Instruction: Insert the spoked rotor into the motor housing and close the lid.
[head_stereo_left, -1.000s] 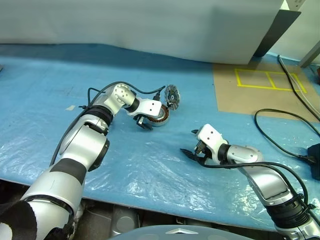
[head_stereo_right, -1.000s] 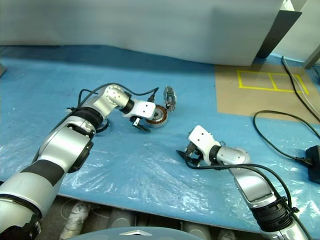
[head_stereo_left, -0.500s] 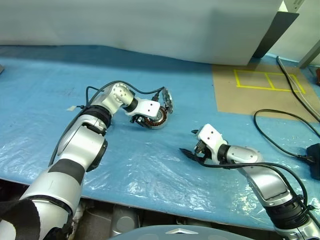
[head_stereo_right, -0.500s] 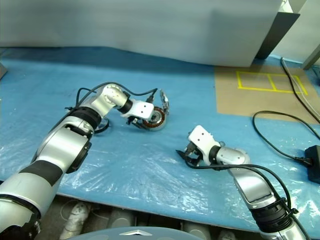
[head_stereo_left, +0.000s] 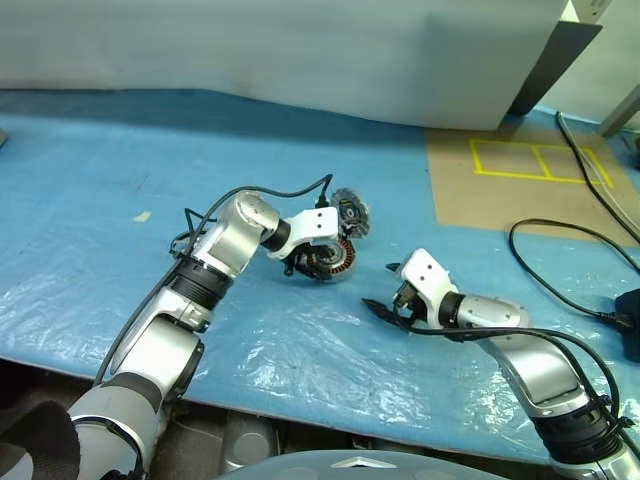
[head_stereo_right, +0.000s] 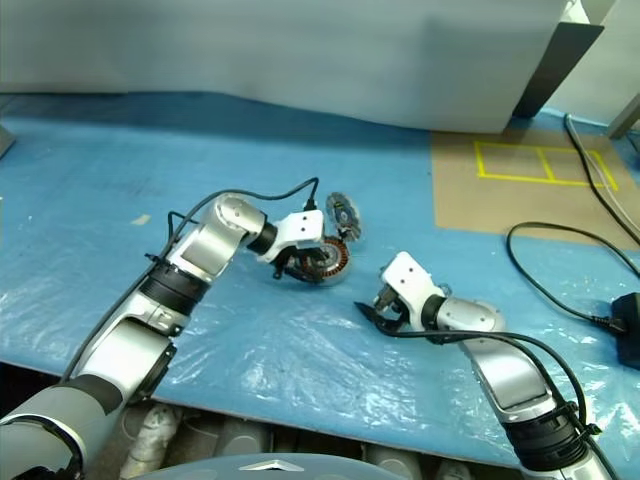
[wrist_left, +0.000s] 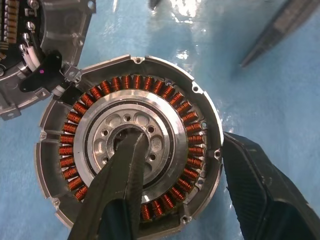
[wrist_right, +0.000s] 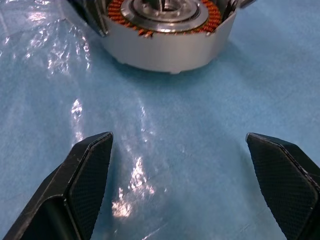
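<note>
The motor housing is open and its copper coils are uncovered, so I expect the spoked rotor to sit inside the housing, over the coils, once I put it in.
The motor housing (wrist_left: 140, 150) is a round silver casing with a ring of copper windings around a metal hub, lying on the blue table cover (head_stereo_left: 90, 170). Its lid (head_stereo_left: 349, 212) stands open, hinged at the housing's far rim. My left gripper (wrist_left: 181, 142) is shut on the motor housing (head_stereo_left: 335, 262), one finger in the hub's centre hole and the other outside the rim. My right gripper (head_stereo_left: 380, 287) rests open just right of the housing, pointing at its side wall (wrist_right: 170, 45), with nothing between its fingers (wrist_right: 90, 170). The spoked rotor is out of view.
Crinkled clear plastic (head_stereo_left: 300, 340) covers the near table. At the back right lies a brown board with yellow tape squares (head_stereo_left: 520, 170). A black cable (head_stereo_left: 560, 270) loops to a black block (head_stereo_left: 630, 320) at the right edge. A white panel (head_stereo_left: 300, 50) closes the back.
My left arm has drawn the housing nearer and to the right, closer to the right gripper, and its wrist has rolled. The right gripper has stayed still.
</note>
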